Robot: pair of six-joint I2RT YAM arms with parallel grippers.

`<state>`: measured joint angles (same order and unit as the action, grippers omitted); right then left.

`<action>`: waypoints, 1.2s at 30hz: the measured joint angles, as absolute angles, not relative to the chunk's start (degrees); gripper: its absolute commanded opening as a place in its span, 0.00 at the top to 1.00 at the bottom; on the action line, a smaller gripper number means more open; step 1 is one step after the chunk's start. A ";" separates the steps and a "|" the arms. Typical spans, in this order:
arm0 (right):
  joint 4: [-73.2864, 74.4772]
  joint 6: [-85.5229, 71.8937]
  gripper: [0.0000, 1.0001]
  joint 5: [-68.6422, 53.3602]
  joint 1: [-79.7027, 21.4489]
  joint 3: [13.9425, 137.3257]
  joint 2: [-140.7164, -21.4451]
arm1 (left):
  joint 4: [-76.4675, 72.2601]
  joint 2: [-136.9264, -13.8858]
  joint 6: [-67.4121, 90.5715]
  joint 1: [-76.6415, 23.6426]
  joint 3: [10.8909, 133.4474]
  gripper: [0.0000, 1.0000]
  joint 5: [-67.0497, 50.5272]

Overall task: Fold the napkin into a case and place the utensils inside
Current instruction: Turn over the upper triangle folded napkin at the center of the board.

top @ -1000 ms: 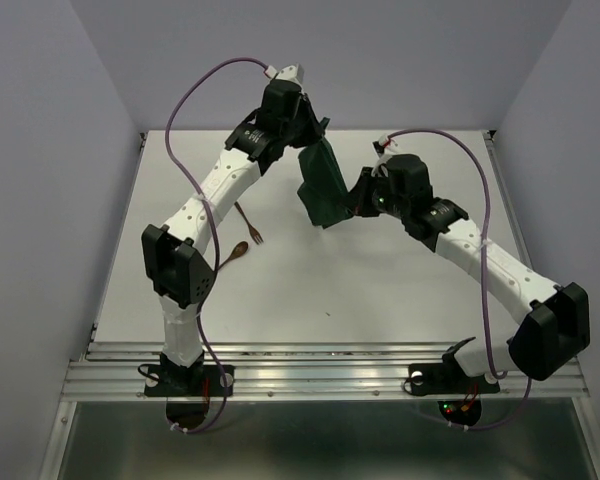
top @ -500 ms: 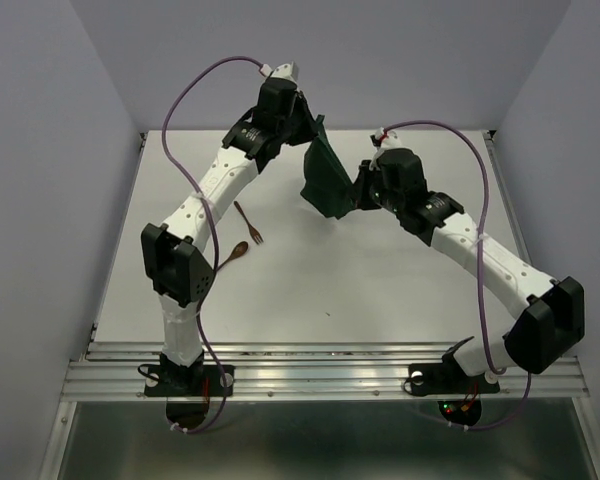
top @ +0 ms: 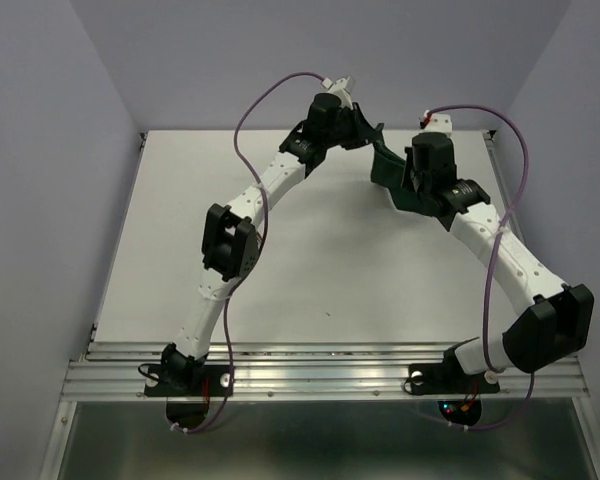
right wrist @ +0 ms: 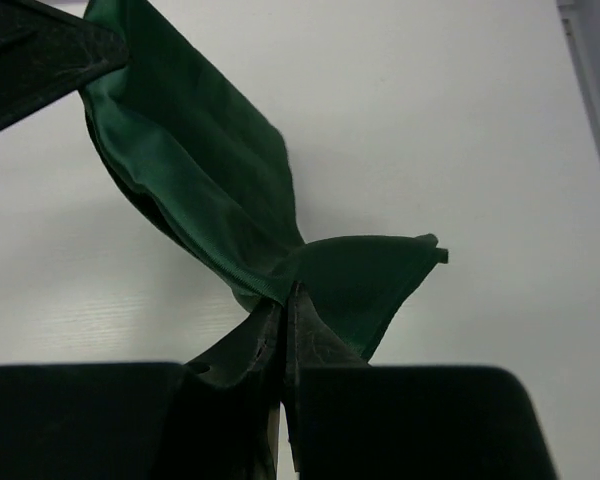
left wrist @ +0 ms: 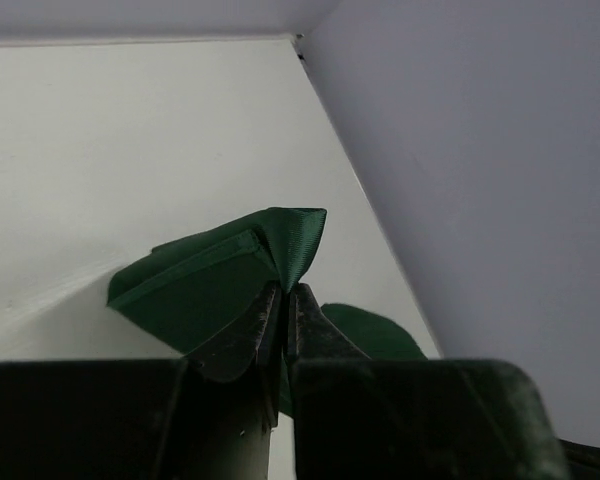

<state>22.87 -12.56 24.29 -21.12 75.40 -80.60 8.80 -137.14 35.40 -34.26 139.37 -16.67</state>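
Note:
The napkin hangs bunched up and twisted at the robot's right gripper point(right wrist: 265, 262), so both grippers should swing it back across the table point(top: 325, 200) to open it before they lay it flat.
The dark green napkin point(top: 385, 166) hangs bunched above the back right of the table, held between both grippers. My left gripper point(top: 370, 137) is shut on its far corner, which fans out past the jaw tips in the left wrist view, napkin point(left wrist: 215, 285), gripper point(left wrist: 283, 292). My right gripper point(top: 412, 190) is shut on the nearer edge, where the napkin point(right wrist: 200, 190) twists into folds above the gripper point(right wrist: 285, 297). The left gripper's finger point(right wrist: 40, 55) shows at that view's top left. The utensils are hidden; the left arm's elbow point(top: 230, 243) covers the middle left of the table.
The white table point(top: 330, 270) is walled in by pale panels at the left, back and right. The right wall point(left wrist: 480, 170) and back corner point(left wrist: 298, 40) lie close to the left gripper. A metal rail point(top: 320, 365) runs along the near edge.
Both arms have carried the napkin to the right and toward the back corner. The left arm now stretches across the table and covers the spot where the fork and spoon lay.

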 measured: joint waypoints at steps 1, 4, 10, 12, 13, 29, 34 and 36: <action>23.31 -11.88 0.99 25.63 -21.12 75.44 -80.40 | 5.63 -137.99 36.29 -34.79 138.41 1.00 -18.57; 24.91 -10.22 0.99 28.53 -21.12 75.35 -79.07 | -1.50 -138.69 38.30 -35.59 134.91 1.00 -23.18; 26.17 -9.45 0.99 25.15 -21.21 70.70 -73.69 | -14.26 -138.43 38.68 -36.01 127.02 1.00 -32.27; 26.11 -10.39 0.99 23.03 -21.87 68.62 -73.30 | -16.95 -137.69 38.11 -35.68 122.15 1.00 -34.57; 26.28 -11.07 0.99 21.74 -22.57 67.13 -73.34 | -18.04 -137.10 37.74 -35.42 118.93 1.00 -35.77; 27.05 -23.00 0.99 13.13 -29.82 55.99 -74.17 | -24.38 -121.16 32.05 -31.07 84.47 1.00 -38.30; 28.53 -24.88 0.99 15.88 -30.11 56.99 -74.19 | -24.16 -117.32 31.38 -30.44 83.70 1.00 -37.21; 29.39 -24.05 0.99 15.73 -30.11 59.66 -74.19 | -21.34 -114.98 30.13 -30.24 83.70 1.00 -35.31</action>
<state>29.39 -24.05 15.73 -30.11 59.66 -74.19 -21.34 -114.98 30.13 -30.24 83.70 -35.31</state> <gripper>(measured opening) 0.038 0.135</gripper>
